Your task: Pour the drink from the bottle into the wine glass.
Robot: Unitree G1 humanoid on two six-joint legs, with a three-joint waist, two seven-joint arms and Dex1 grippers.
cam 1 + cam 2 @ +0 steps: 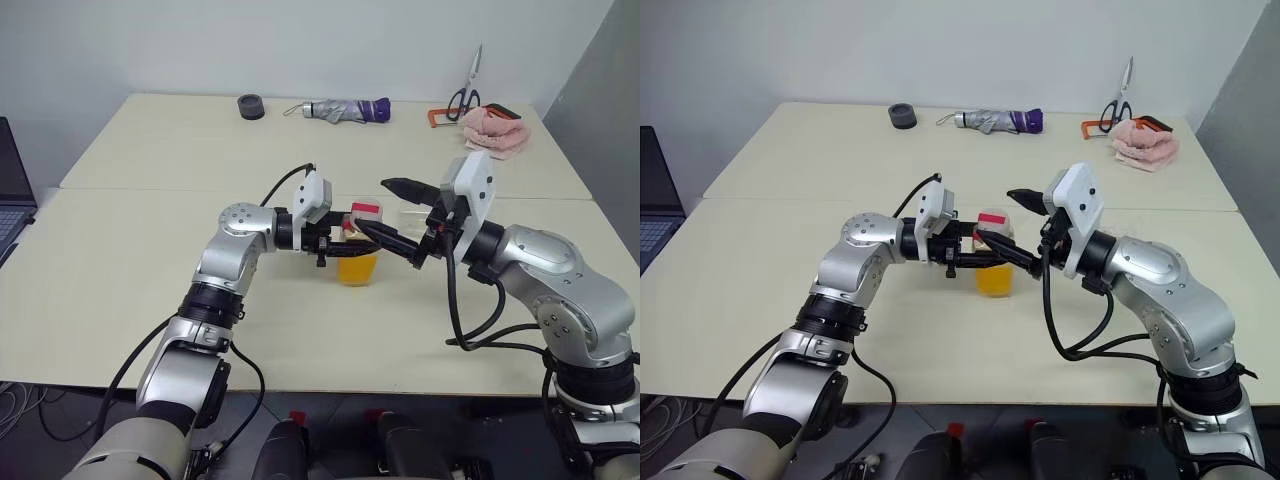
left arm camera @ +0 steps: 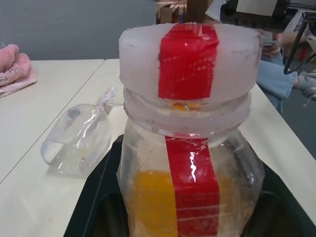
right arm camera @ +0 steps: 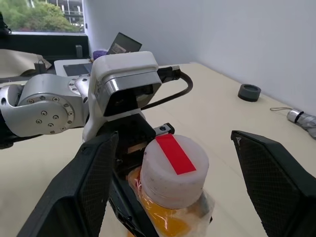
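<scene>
My gripper will carry the white cap [image 1: 367, 213] off, and the cap will come away in one piece and leave the bottle's opening open, because the red strip ends at the cap's edge [image 3: 185, 171].
The bottle [image 1: 358, 252] is held upright above the table, its lower half filled with the orange-yellow drink [image 1: 357, 268]. My left gripper [image 1: 345, 238] is shut on the bottle's body from the side; its black fingers [image 2: 94, 197] hug the bottle. The white cap [image 3: 173, 170] with the red strip is on the bottle. My right gripper [image 3: 174, 134] is open, one finger on each side of the cap and apart from it. The wine glass [image 2: 79, 143] lies on its side on the table to the right of the bottle.
At the table's far edge lie a folded umbrella [image 1: 345, 109], a black roll [image 1: 251, 106], scissors [image 1: 466, 92] and a pink cloth [image 1: 495, 132]. A laptop [image 1: 12, 190] sits at the left. A seated person [image 2: 276, 69] is beyond the table.
</scene>
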